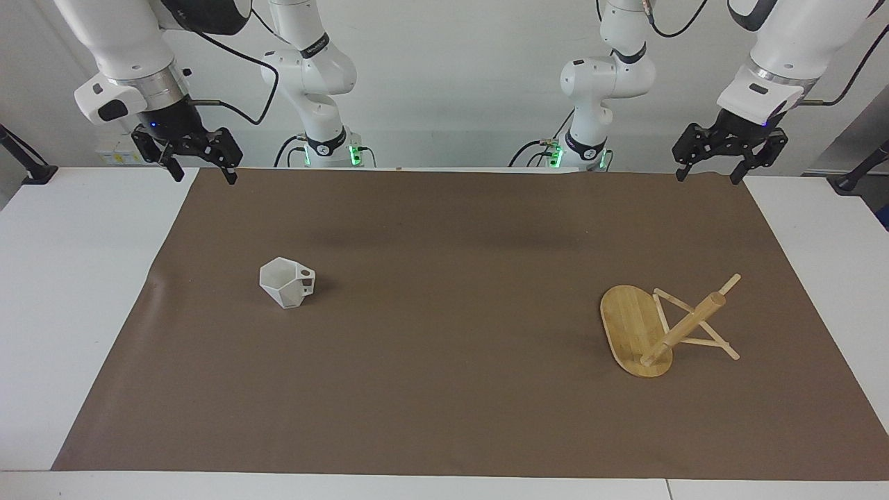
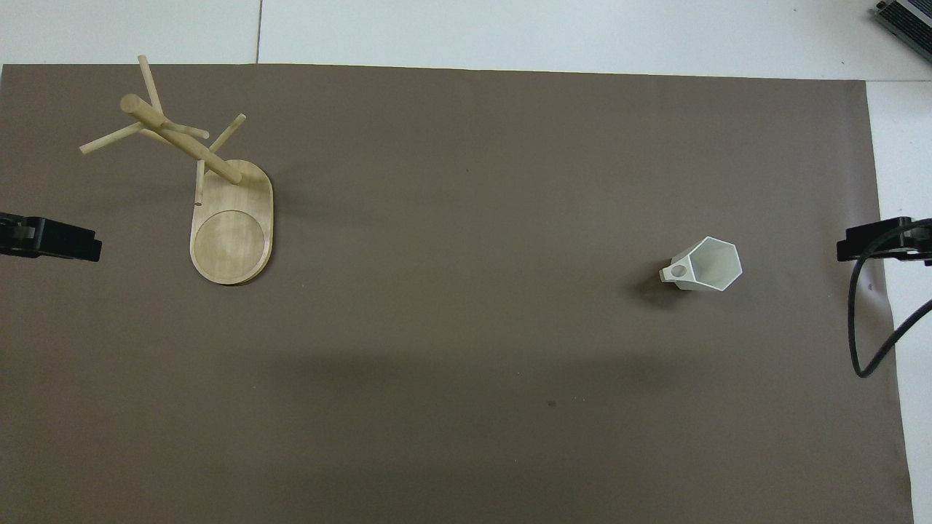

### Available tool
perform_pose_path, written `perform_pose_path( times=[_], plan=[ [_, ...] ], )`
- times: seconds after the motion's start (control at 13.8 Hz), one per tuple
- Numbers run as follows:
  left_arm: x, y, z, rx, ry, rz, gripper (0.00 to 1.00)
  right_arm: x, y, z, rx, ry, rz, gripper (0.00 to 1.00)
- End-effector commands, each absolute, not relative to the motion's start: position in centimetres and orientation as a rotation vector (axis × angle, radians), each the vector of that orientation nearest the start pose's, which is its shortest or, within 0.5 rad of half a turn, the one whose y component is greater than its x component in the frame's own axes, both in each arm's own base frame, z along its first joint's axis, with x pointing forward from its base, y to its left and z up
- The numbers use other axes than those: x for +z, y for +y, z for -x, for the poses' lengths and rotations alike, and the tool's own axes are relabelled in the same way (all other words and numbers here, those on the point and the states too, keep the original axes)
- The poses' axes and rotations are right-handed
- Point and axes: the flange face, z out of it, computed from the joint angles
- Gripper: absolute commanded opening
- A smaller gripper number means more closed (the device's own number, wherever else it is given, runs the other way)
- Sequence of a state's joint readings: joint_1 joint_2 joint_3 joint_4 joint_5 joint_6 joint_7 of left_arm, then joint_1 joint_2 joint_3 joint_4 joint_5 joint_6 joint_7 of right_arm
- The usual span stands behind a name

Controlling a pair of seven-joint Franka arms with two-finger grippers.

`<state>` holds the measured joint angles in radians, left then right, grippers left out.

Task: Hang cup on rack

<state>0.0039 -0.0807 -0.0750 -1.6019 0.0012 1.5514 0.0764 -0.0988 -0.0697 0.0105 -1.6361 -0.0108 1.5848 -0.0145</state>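
The bamboo rack point(image 2: 180, 140) will stay standing when the robot hangs the cup on the rack's peg, because the rack's broad base lies flat with its round hollow point(image 2: 228, 246) facing up.
The white faceted cup point(image 1: 287, 282) sits on the brown mat toward the right arm's end, mouth up, with its handle pointing toward the table's middle; it also shows in the overhead view point(image 2: 705, 266). The bamboo rack point(image 1: 653, 330) is toward the left arm's end, also in the overhead view point(image 2: 231, 218). Its post slants toward that end, and I cannot tell whether it stands upright or is tipped. My right gripper point(image 1: 200, 167) hangs open and empty over the mat's edge at the right arm's end. My left gripper point(image 1: 710, 172) hangs open and empty likewise. Both are well apart from cup and rack.
The brown mat point(image 1: 444, 389) covers most of the white table point(image 1: 76, 292). A black cable point(image 2: 863, 342) hangs by the right gripper point(image 2: 866, 244) at the mat's edge. The left gripper point(image 2: 73, 244) shows at the overhead view's other edge.
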Motion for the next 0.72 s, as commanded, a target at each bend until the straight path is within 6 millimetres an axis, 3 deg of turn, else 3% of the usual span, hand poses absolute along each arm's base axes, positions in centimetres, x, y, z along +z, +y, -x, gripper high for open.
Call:
perform_pose_path(
  times=[0.0,0.65],
  plan=[
    [65.6,-4.29,-52.21,-0.072,0.219,3.135,1.0,63.65,-4.82,-53.13,-0.056,0.156,3.131,1.0],
    [65.59,-4.21,-52.12,-0.077,0.222,3.134,1.0,63.05,-5.51,-52.7,-0.017,0.159,3.134,1.0]
  ],
)
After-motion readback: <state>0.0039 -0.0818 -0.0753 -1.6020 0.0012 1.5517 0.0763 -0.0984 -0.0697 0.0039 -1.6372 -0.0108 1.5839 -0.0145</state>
